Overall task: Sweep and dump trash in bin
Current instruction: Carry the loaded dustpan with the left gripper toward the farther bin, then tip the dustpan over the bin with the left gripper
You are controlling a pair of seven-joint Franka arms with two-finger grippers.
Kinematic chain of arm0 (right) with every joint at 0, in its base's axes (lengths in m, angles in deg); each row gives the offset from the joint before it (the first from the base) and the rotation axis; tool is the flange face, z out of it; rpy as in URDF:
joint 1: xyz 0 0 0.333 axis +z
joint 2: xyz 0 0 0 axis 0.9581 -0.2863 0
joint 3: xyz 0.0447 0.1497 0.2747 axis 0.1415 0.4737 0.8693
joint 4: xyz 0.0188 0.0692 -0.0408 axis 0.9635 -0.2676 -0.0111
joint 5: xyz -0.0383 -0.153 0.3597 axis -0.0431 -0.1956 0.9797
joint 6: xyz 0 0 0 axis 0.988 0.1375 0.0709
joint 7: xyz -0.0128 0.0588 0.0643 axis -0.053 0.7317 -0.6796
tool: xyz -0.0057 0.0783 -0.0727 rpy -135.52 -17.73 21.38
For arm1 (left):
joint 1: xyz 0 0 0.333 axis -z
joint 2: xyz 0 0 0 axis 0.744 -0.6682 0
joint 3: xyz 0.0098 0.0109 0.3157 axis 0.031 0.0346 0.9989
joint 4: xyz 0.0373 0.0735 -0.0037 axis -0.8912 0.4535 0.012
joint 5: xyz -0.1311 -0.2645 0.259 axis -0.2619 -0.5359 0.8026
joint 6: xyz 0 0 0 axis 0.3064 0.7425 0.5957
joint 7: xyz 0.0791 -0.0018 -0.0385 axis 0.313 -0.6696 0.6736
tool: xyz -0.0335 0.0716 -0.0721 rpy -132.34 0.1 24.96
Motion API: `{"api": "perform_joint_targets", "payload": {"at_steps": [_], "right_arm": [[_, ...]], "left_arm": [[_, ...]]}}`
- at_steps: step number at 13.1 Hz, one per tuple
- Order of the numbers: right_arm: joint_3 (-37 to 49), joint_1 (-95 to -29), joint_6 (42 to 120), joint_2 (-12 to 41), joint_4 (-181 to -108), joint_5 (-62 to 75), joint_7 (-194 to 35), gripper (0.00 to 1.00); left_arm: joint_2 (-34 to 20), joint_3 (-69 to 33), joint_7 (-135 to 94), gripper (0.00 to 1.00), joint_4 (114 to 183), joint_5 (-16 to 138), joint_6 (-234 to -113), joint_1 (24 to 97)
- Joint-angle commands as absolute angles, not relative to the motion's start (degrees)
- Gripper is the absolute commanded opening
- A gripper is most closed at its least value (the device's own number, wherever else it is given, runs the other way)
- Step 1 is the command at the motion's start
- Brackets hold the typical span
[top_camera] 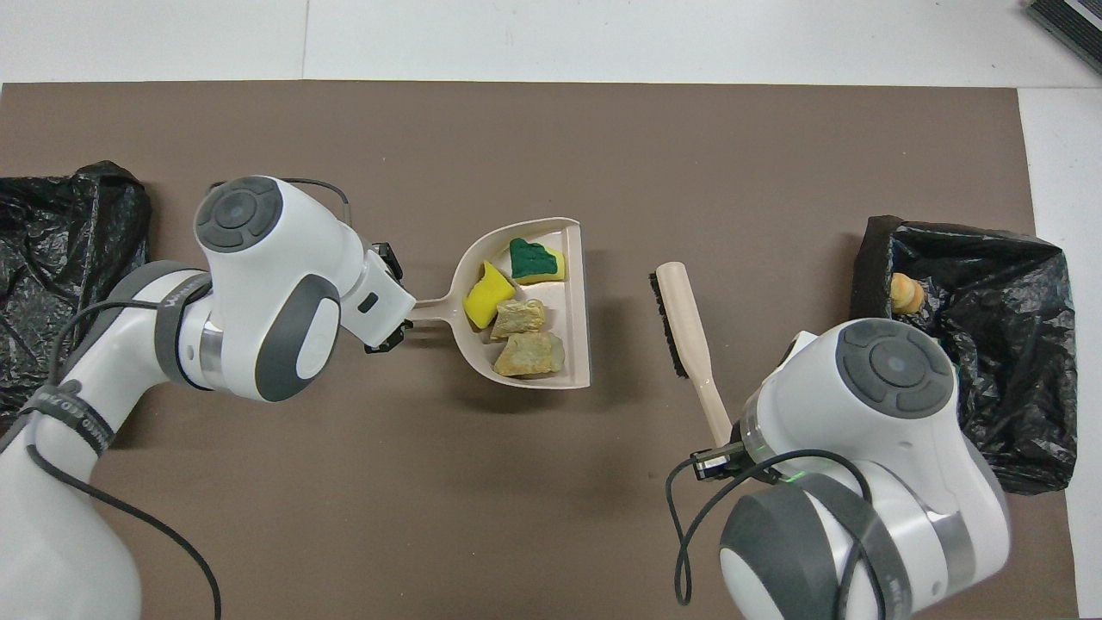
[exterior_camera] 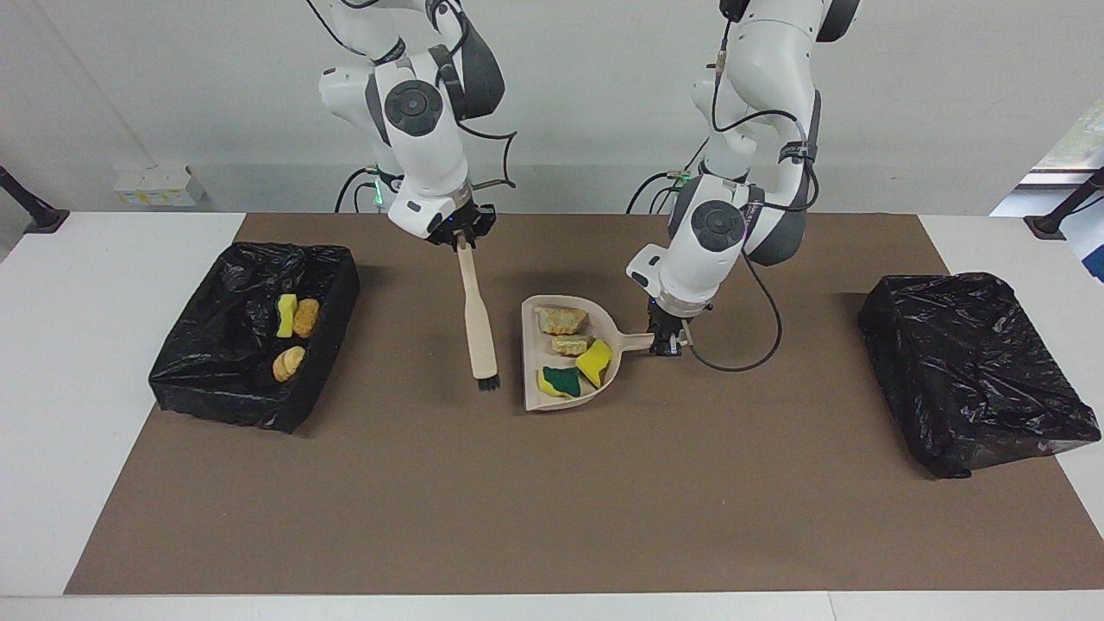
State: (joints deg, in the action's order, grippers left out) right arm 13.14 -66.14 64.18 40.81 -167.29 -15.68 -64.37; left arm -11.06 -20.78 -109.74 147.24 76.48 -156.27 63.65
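Note:
The robot, with all the trash inside the dustpan (top_camera: pixel 523 310), should keep bringing the brush in its right gripper to the clear brown mat (top_camera: pixel 509 491) and let go of it there.
Several pieces of trash lie in the beige dustpan (exterior_camera: pixel 528 362) (top_camera: pixel 578 319): a green-and-yellow sponge (exterior_camera: pixel 561 380) (top_camera: pixel 534 258), a yellow sponge bit (exterior_camera: pixel 595 360) (top_camera: pixel 487 297) and two beige rocky chunks (exterior_camera: pixel 562 319) (top_camera: pixel 527 353). My left gripper (exterior_camera: pixel 664 343) (top_camera: pixel 396 310) is shut on the dustpan's handle. My right gripper (exterior_camera: pixel 461 237) (top_camera: pixel 719 439) is shut on the handle of the beige brush (exterior_camera: pixel 477 323) (top_camera: pixel 684 331), which hangs bristles down between the dustpan and the bin (exterior_camera: pixel 341 293) (top_camera: pixel 947 237). Three more scraps (exterior_camera: pixel 293 317) lie in that black-lined bin.
A second box wrapped in a black bag (exterior_camera: pixel 975 371) (top_camera: pixel 69 284) sits at the left arm's end of the table. A brown mat (exterior_camera: pixel 552 500) covers the table between the two boxes. In the overhead view my right arm covers part of the bin.

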Motion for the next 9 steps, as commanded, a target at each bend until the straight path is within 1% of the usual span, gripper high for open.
{"api": "perform_joint_targets", "payload": {"at_steps": [1,3,5,6,7,8,9], "right_arm": [[13.57,-64.16,67.74,43.25,-171.49,-14.93,-62.51,0.0],[13.57,-59.77,68.79,42.9,-171.5,-14.05,-57.24,0.0],[13.66,-55.98,74.04,41.85,-171.24,-11.26,-52.06,0.0],[13.75,-52.83,75.2,40.28,-170.28,-10.36,-48.38,0.0],[13.83,-48.19,76.61,37.74,-169.4,-10.79,-41.99,0.0],[13.83,-45.01,79.75,36.06,-169.13,-10.88,-36.53,0.0],[13.83,-43.15,80.92,35.0,-168.52,-10.97,-32.99,0.0]], "left_arm": [[-6.65,-20.33,-118.03,0.0,146.17,74.78,-149.02,58.04],[-6.74,-20.33,-126.21,0.0,143.61,75.65,-143.73,50.4],[-7.18,-20.33,-131.59,0.0,139.49,80.72,-139.26,44.32],[-7.27,-20.33,-132.22,0.0,137.47,83.62,-137.23,42.03],[-7.36,-20.33,-134.05,0.0,135.79,86.44,-136.08,39.84],[-7.62,-20.33,-136.59,0.0,134.47,88.03,-135.54,37.38],[-7.97,-20.33,-139.23,0.0,133.5,89.44,-135.37,34.13]]}}
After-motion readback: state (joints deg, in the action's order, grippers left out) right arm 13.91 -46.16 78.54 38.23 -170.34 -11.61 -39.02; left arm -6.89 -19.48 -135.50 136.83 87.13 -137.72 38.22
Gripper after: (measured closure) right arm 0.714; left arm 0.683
